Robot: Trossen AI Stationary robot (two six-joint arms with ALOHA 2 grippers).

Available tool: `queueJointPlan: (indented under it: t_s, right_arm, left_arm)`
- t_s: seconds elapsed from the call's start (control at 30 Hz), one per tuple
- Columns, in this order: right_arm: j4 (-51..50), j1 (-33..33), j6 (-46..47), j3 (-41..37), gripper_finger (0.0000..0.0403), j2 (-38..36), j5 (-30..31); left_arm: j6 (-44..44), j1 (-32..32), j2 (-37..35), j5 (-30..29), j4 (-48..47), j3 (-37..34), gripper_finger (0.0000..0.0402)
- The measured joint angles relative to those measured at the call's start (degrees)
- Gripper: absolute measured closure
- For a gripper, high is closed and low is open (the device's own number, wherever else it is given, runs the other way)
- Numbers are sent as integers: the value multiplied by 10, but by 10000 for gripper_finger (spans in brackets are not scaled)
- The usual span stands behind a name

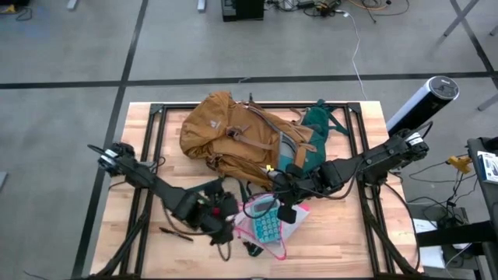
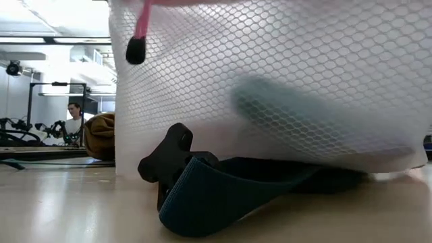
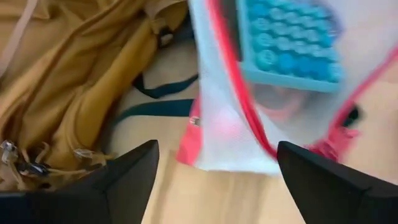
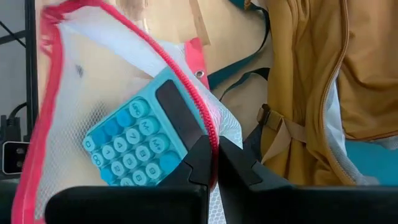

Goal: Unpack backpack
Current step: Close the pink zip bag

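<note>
My right gripper is holding the pouch away from the zip pull (image 3: 339, 138), which is at the pouch's corner. My left gripper should therefore pinch that corner (image 3: 321, 148) before my right gripper takes the zip pull.
The mustard-tan backpack (image 1: 233, 136) lies on its side across the middle of the table, its green back panel toward the right; it also shows in both wrist views (image 3: 68, 93) (image 4: 336, 81). In front of it is a clear mesh pouch (image 1: 264, 222) with a pink zip edge and a blue calculator (image 4: 140, 146) inside. My right gripper (image 4: 214, 146) is shut on the pouch's edge. My left gripper (image 3: 217, 149) hovers open just left of the pouch (image 3: 273, 93), with nothing between its fingers. My right gripper pinches the pouch's pink zip edge (image 4: 214, 132) between its two shut fingers. It comes slanting down from the table's right side. The mesh (image 2: 283, 81) hangs from the hold toward the table's near edge, with the calculator lying inside it. Its lower end is down by a dark strap.
A dark green strap with a black buckle (image 2: 172, 158) lies on the wood under the pouch. Black frame rails (image 1: 156, 148) run along the table's left and right. A black-and-white cylinder (image 1: 424, 101) stands off the right edge. A person (image 2: 73, 120) stands in the room beyond.
</note>
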Motion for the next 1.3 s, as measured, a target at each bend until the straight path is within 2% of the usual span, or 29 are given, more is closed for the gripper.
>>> queueJointPlan:
  t_s: [0.23, 0.43, 0.63, 0.83, 0.93, 1.0, 1.1, 1.13, 1.3]
  right_arm:
    - [0, -3, -14, 0, 403, 0, 1]
    - [1, -3, -22, 0, 403, 0, 0]
    - [0, -3, -23, 0, 403, 0, -2]
    - [0, -3, -18, 0, 403, -1, -3]
    - [0, -3, -15, 0, 403, -1, -3]
    - [0, -3, -18, 0, 403, -1, -4]
    - [-1, -3, -33, 2, 402, -1, -26]
    - [-1, -3, -43, 6, 399, -1, -30]
    - [0, -2, -86, 42, 357, -2, -28]
  left_arm:
    - [-53, -66, -10, -23, 38, -2, 90]
    - [-19, -81, 50, -138, 104, -5, 90]
    - [-2, -51, 102, -128, 137, -5, 90]
    - [10, -47, 111, -106, 140, -5, 95]
    - [21, -47, 104, -109, 141, -5, 143]
    - [27, -46, 99, -111, 142, -5, 211]
    - [34, -46, 97, -110, 142, -5, 345]
    - [35, -46, 97, -109, 140, -5, 372]
    - [37, -46, 82, -106, 137, -5, 397]
